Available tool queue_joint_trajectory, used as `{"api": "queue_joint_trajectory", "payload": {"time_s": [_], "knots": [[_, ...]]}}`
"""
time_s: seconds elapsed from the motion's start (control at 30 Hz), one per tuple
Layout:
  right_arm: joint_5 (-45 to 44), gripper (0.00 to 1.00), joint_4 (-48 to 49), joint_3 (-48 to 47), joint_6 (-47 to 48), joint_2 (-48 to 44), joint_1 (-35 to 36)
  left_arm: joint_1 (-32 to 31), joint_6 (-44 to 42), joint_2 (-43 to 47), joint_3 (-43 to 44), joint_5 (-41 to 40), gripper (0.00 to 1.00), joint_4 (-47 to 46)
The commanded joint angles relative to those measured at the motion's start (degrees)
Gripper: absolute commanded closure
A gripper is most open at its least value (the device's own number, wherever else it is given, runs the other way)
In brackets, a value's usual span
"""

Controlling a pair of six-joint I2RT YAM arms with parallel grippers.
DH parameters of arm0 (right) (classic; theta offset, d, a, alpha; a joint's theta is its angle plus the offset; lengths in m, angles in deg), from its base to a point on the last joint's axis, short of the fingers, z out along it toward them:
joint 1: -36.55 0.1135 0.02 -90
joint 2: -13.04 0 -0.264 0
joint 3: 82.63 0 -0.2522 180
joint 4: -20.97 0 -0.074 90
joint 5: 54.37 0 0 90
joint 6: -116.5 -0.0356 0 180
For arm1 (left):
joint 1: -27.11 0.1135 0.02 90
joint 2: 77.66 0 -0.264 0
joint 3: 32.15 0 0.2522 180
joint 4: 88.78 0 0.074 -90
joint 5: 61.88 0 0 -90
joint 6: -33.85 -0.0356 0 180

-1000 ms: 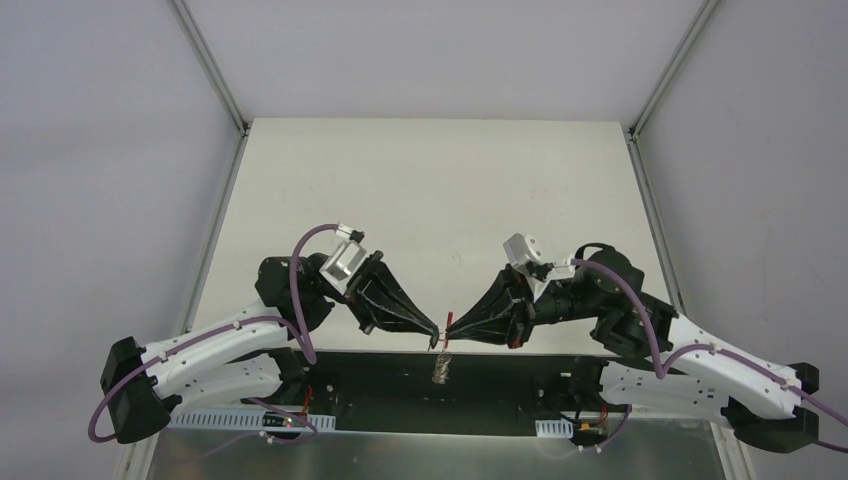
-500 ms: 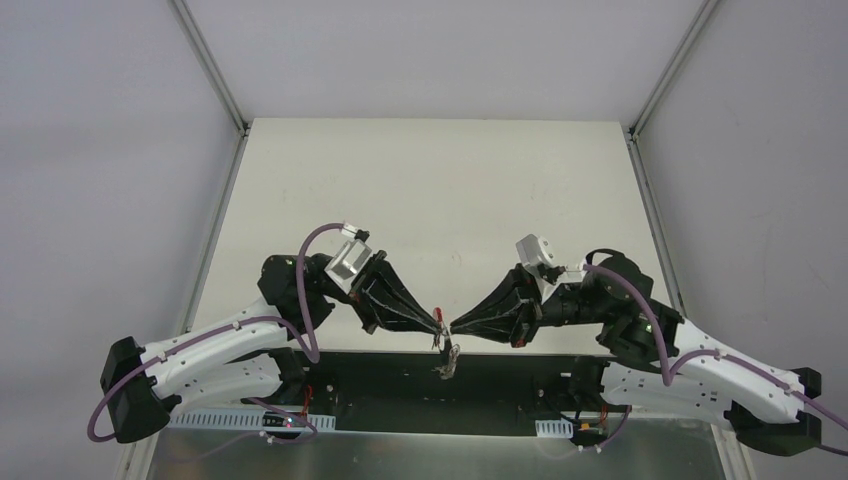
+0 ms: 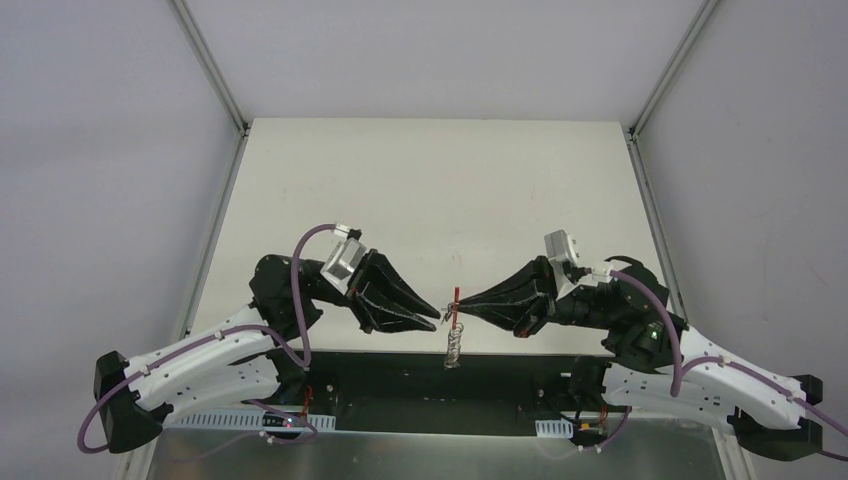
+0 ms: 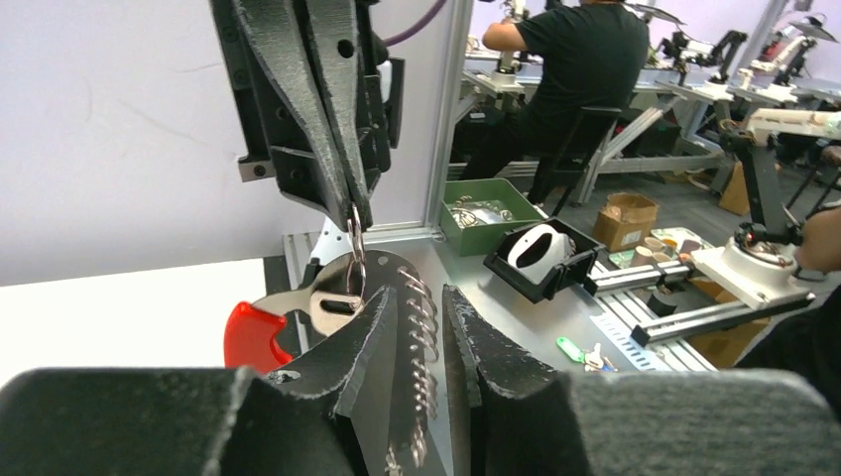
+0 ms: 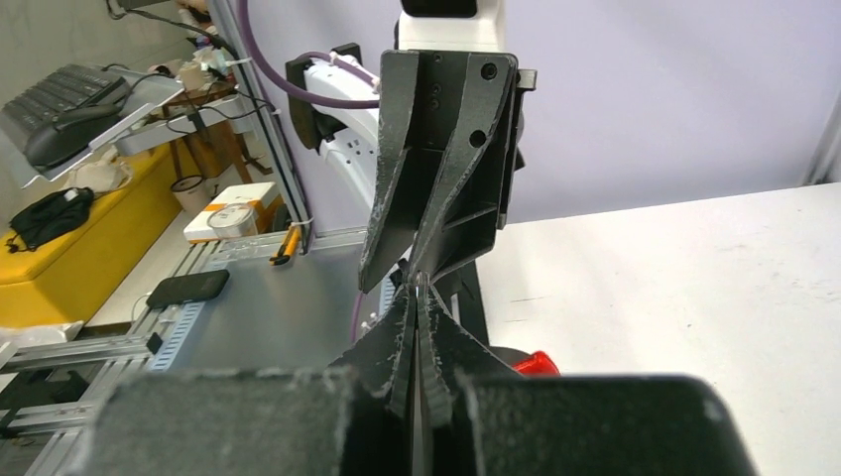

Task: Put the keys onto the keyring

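Note:
My left gripper should move over and grab the thin silver loop (image 4: 357,256) under my right gripper, because my left gripper's open fingers are facing the string of wire loops (image 4: 423,342).
My right gripper (image 3: 463,305) is shut on a thin silver loop of the keyring (image 3: 454,340), which hangs below it over the table's near edge. In the left wrist view the right gripper (image 4: 355,216) comes down from above. It pinches a ring (image 4: 354,260) joined to a metal plate (image 4: 309,296) with a red handle (image 4: 251,335). A string of wire loops (image 4: 424,332) dangles behind my left gripper (image 4: 420,294), which is open and just left of the keyring. The red handle also shows in the top view (image 3: 455,295) and the right wrist view (image 5: 536,362). No black-headed key is in view.
The cream table (image 3: 430,200) stretches away behind both arms. The black and metal base rail (image 3: 430,395) lies right under the hanging keyring. Grey walls and frame posts (image 3: 212,70) bound the table's sides.
The right gripper has carried the keyring up and a little to the right. The left gripper's tip, which met the right one at the ring, now stands apart from it.

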Motion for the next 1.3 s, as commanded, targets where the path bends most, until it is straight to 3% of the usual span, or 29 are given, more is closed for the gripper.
{"api": "queue_joint_trajectory", "payload": {"time_s": [0.0,0.13,0.33,1.27], "knots": [[-3.3,1.00,7.3,0.7,1.5,-0.7,0.0,-0.7,-3.5,0.9,0.8,-5.0,0.77,3.3],[-4.8,1.00,8.9,1.9,2.0,-0.7,0.0,-0.7,-6.2,2.3,1.7,-12.7,0.75,8.5],[-6.1,1.00,10.5,3.2,2.8,-1.0,0.0,-0.6,-7.9,5.1,0.2,-20.5,0.74,9.1],[-7.1,1.00,12.0,2.8,4.8,0.2,0.0,-0.6,-4.2,1.2,2.1,-12.9,0.74,3.7]]}}
